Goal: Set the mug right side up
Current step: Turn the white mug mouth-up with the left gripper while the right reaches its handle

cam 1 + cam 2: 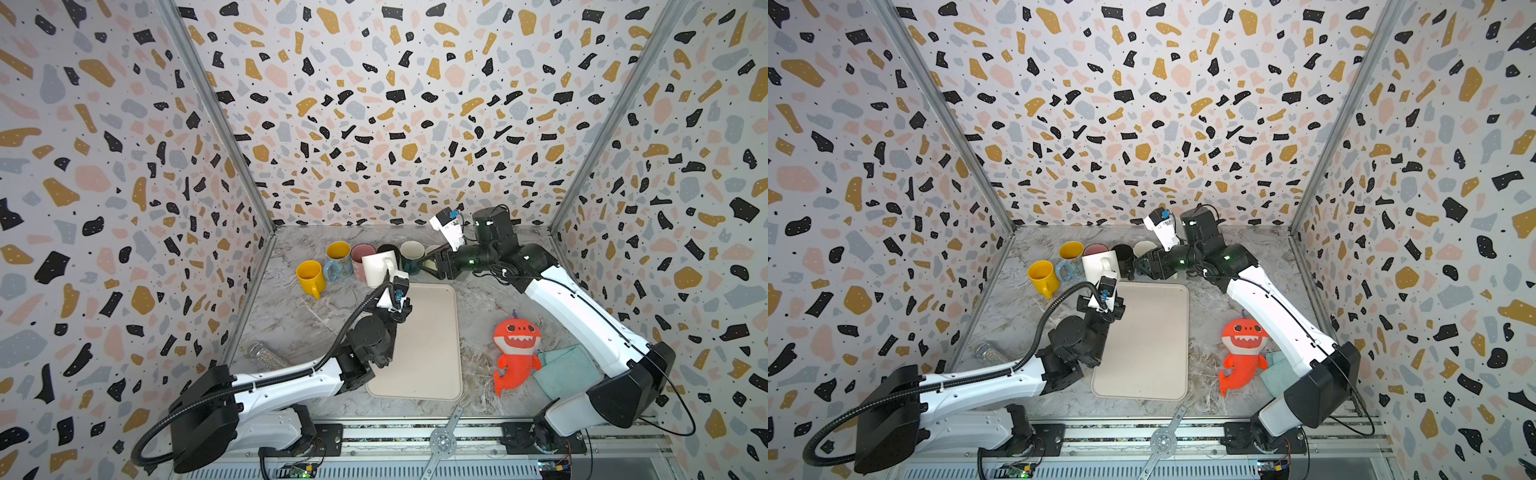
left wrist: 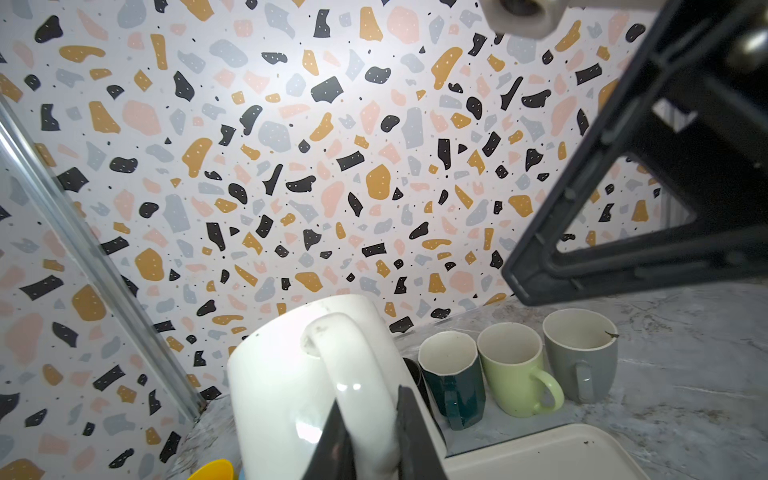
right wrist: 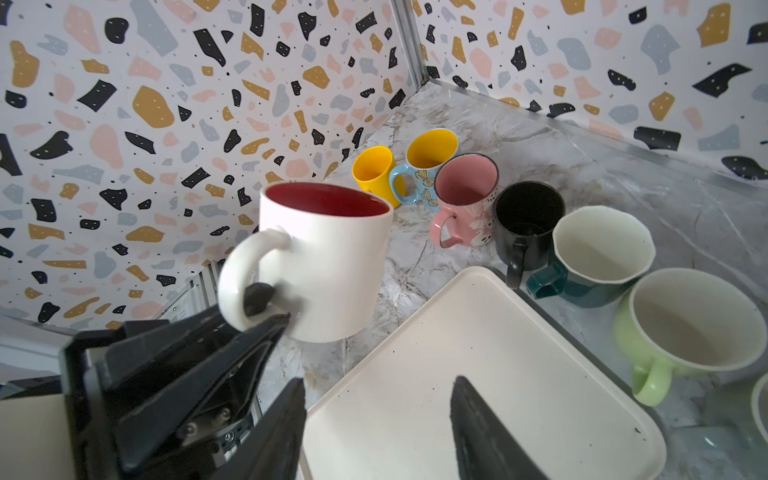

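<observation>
The robot's left gripper is holding the white mug far from the free spot point(image 2: 665, 344) beyond the grey mug, so the robot's right gripper should take over the white mug's handle point(image 2: 349, 352).
The mug point(image 3: 332, 257) is white with a red inside. In the right wrist view it stands mouth up, slightly tilted, off the tray's far left corner. My left gripper point(image 2: 370, 399) is shut on its handle point(image 2: 353, 374), one finger on each side. In both top views the mug point(image 1: 376, 268) point(image 1: 1100, 266) sits in front of a row of mugs, with the left gripper point(image 1: 388, 277) below it. Its base is well clear of the table. My right gripper point(image 3: 376, 380) point(image 1: 428, 262) hangs open over the tray's far edge, with nothing between its fingers.
A cream tray point(image 1: 428, 353) lies mid-table. Several upright mugs line the back: yellow point(image 1: 309, 276), blue point(image 1: 338, 259), pink point(image 1: 361, 253), black point(image 3: 525, 220), dark teal point(image 1: 412, 253), light green point(image 2: 515, 365), grey point(image 2: 579, 353). An orange shark plush point(image 1: 515, 353), a teal cloth point(image 1: 565, 370) and a glitter bottle point(image 1: 266, 355) lie nearer.
</observation>
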Controlling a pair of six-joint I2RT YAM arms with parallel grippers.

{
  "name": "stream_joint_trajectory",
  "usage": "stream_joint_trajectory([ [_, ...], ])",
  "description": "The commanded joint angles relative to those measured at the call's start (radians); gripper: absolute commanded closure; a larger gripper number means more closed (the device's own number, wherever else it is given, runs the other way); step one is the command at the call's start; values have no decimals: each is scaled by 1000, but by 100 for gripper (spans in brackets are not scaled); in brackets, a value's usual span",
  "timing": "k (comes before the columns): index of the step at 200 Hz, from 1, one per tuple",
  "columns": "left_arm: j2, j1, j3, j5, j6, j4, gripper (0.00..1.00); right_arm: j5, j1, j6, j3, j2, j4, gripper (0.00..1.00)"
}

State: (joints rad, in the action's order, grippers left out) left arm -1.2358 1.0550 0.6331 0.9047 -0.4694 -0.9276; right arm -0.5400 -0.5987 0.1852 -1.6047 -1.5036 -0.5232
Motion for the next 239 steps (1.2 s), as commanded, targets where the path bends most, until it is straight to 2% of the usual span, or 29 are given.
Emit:
stream_joint_trajectory([
  [1,-30,24,-9,102,-183,-312,100,-49,-2,-20,-59,0,-16,41],
  [31,-100,53,-22,124,-328,-468,100,-89,-6,-84,-113,-46,-63,38],
  [75,-245,89,-29,145,-603,-799,100,-144,-14,-134,-183,-121,-129,37],
  [102,-317,94,-18,137,-706,-917,100,-165,-32,-186,-235,-169,-201,36],
  [157,-323,96,-2,148,-724,-918,100,-149,-52,-245,-297,-224,-329,36],
  [239,-326,97,12,128,-761,-918,100,-141,-51,-214,-293,-279,-356,36],
])
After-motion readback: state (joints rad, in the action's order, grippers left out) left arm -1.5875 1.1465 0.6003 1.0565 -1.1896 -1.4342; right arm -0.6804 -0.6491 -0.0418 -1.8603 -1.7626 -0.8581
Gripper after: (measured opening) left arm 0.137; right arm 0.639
